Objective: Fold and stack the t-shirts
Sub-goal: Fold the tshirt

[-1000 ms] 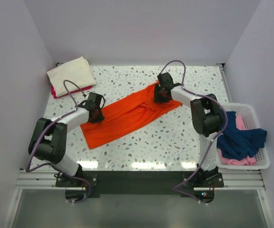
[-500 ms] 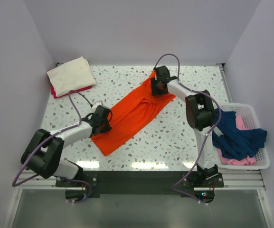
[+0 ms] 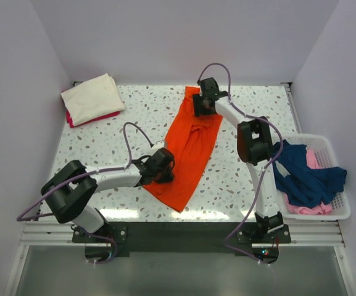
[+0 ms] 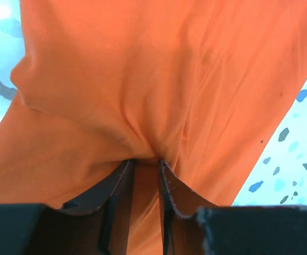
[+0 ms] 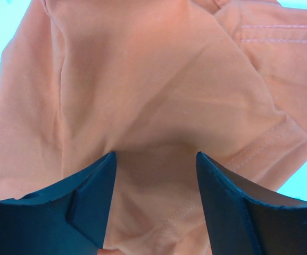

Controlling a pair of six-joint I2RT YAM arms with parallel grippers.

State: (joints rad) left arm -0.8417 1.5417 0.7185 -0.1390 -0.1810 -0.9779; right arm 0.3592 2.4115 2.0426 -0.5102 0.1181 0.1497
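Observation:
The orange t-shirt (image 3: 190,151) is slanted toward my left gripper's side, so next my left gripper turns the t-shirt's near end (image 3: 176,196) back straight before both grippers take the t-shirt's corners.
A bright orange t-shirt (image 3: 193,145), folded into a long strip, lies on the speckled table and runs from the far middle toward the near edge. My left gripper (image 3: 164,169) is at its near end, and in the left wrist view its jaws (image 4: 145,162) stand narrow with a ridge of the orange t-shirt (image 4: 142,79) pinched between them. My right gripper (image 3: 201,106) is at the far end. In the right wrist view it (image 5: 156,155) stands wide open over the cloth (image 5: 153,79), which bulges loosely between the fingers.
A folded cream t-shirt (image 3: 93,95) lies on a magenta one (image 3: 79,118) at the far left corner. A white lattice basket (image 3: 326,143) at the right edge holds a navy blue t-shirt (image 3: 310,176) and a pale pink one (image 3: 313,159).
The orange strip has swung from a diagonal to nearly straight away from me. My left gripper dragged its near end to the right. My right gripper shifted toward the far edge and opened wide.

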